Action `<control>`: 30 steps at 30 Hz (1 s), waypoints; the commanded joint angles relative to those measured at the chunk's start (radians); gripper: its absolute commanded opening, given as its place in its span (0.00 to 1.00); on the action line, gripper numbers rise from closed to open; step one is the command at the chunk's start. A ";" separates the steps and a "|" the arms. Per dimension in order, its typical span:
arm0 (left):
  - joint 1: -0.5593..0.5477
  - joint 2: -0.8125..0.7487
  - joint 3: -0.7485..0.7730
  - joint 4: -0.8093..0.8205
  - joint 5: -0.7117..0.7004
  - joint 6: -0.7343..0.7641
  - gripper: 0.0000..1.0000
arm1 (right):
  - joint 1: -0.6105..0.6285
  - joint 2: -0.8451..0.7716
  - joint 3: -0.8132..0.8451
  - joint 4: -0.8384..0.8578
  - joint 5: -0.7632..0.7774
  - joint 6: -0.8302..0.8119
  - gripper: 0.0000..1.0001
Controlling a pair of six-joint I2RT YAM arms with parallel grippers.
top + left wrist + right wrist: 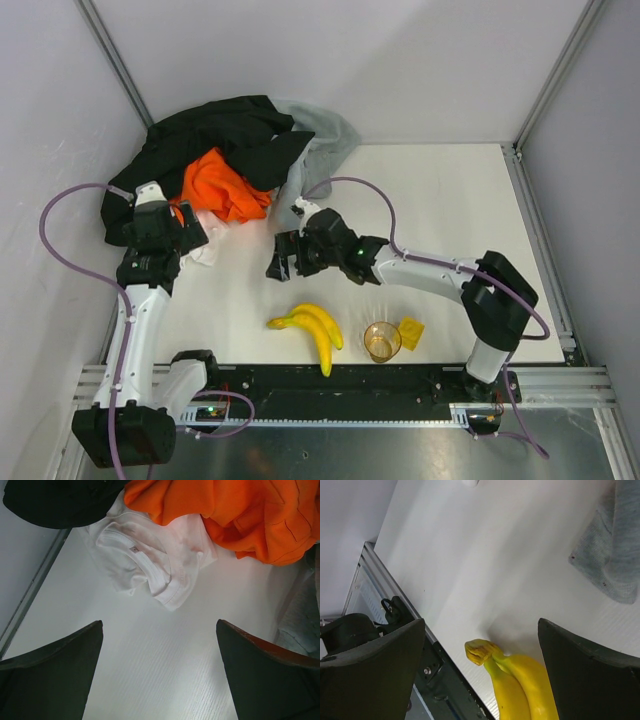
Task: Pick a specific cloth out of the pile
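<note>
The white cloth's near corner (172, 601) is clear of the orange cloth. So my right gripper should now go toward that corner (208, 259) until its open fingers are on both sides of it.
The cloth (145, 555) is small, white and crumpled. It lies on the table at the near edge of the pile, partly tucked under the orange cloth (240, 515). It also shows in the top view (207, 243). The pile holds a black garment (220, 135), the orange cloth (222, 187) and a grey cloth (322, 140). My left gripper (159, 625) is open and empty, just short of the white cloth, and it also shows in the top view (188, 237). My right gripper (283, 262) is open and empty over the bare table.
Two bananas (315, 330) lie near the front edge, below my right gripper (481, 622). An amber cup (381, 340) and a small yellow piece (411, 331) sit to their right. The enclosure wall (60, 120) stands close on the left. A metal rail (400, 378) runs along the front.
</note>
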 commanded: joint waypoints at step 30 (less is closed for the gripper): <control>-0.011 -0.156 -0.026 0.091 0.141 0.031 1.00 | 0.026 0.800 0.893 0.004 -0.300 0.249 0.90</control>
